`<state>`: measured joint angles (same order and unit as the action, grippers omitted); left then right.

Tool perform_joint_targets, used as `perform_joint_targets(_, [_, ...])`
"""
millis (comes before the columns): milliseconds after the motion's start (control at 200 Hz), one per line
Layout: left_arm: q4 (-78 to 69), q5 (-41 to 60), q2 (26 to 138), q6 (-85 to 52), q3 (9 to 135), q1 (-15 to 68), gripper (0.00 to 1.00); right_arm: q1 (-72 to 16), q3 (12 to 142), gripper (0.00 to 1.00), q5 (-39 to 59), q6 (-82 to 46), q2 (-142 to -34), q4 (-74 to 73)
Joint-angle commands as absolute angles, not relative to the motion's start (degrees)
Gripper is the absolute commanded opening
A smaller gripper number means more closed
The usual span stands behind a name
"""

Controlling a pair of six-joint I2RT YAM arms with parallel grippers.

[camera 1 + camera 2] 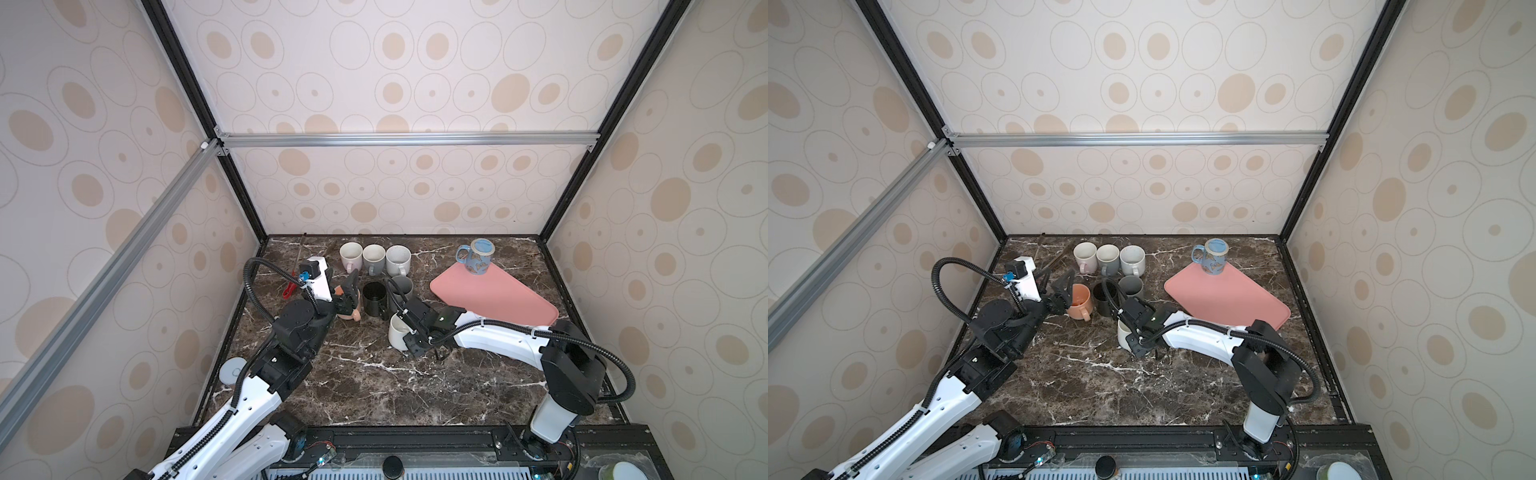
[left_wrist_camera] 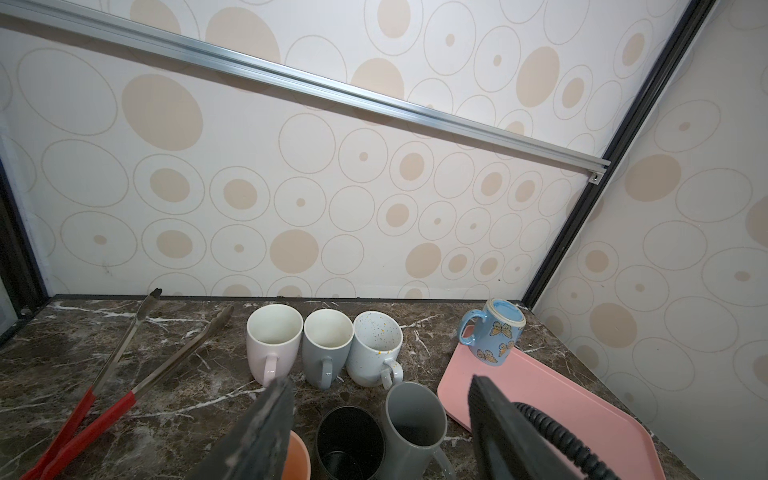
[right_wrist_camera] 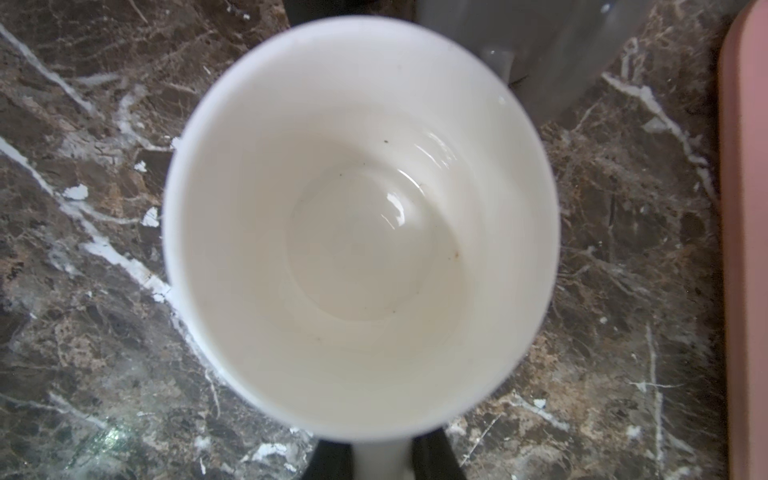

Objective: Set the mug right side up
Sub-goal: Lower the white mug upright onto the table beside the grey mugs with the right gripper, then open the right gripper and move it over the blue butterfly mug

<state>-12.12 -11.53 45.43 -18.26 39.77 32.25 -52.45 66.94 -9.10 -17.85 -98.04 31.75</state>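
The blue butterfly mug [image 1: 480, 257] stands upside down on the pink tray's far corner, so my right gripper should pull it nearer before my left gripper takes the blue mug's handle [image 1: 461, 253].
A white mug [image 1: 398, 332] [image 1: 1123, 335] stands mouth up near the middle of the marble table, and its empty inside [image 3: 361, 228] fills the right wrist view. My right gripper [image 1: 409, 332] [image 1: 1136, 332] [image 3: 380, 461] is shut on its handle. A blue butterfly mug [image 1: 478, 257] [image 1: 1213, 258] [image 2: 494, 336] stands upside down on the far corner of the pink tray [image 1: 498, 301] [image 1: 1233, 299]. My left gripper [image 1: 347, 286] [image 1: 1059, 282] [image 2: 380, 390] is open and holds nothing, high above the table, well over the mugs [image 1: 1079, 301] [image 2: 297, 457].
A black mug [image 1: 374, 297] and a grey mug [image 1: 402, 286] stand upright between the two grippers. A row of three pale mugs [image 1: 374, 257] lines the back. Red-handled tongs [image 2: 124, 374] lie at the back left. Walls close in on three sides.
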Motion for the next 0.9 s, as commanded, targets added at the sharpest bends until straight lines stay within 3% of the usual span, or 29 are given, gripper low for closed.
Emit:
perform_joint_targets(0, [-12.02,-12.04,44.3,-16.88,39.49,31.92,0.68,-52.73,67.05,0.18,-10.75,-20.23,-97.4,31.68])
perform_joint_targets(110, [-11.95,-12.04,44.3,-16.66,39.33,31.95,0.68,-53.13,67.57,0.38,-10.81,-20.39,-96.21,33.02])
perform_joint_targets(205, [-11.91,-12.13,44.3,-16.53,39.28,31.9,0.69,-53.58,68.37,0.45,-11.84,-20.81,-94.6,34.12])
perform_joint_targets(550, [-14.04,-9.27,49.06,-16.3,40.56,31.77,0.69,-51.77,72.82,0.49,-19.88,-17.46,-89.18,36.01])
perform_joint_targets(720, [-15.73,-5.01,56.09,-16.18,43.99,31.8,0.68,-41.25,76.09,0.5,-17.85,-15.53,-88.41,34.74])
perform_joint_targets(895, [-20.38,0.77,65.13,-18.06,48.76,31.77,0.66,-29.35,79.46,0.57,-15.44,-14.45,-88.54,33.14])
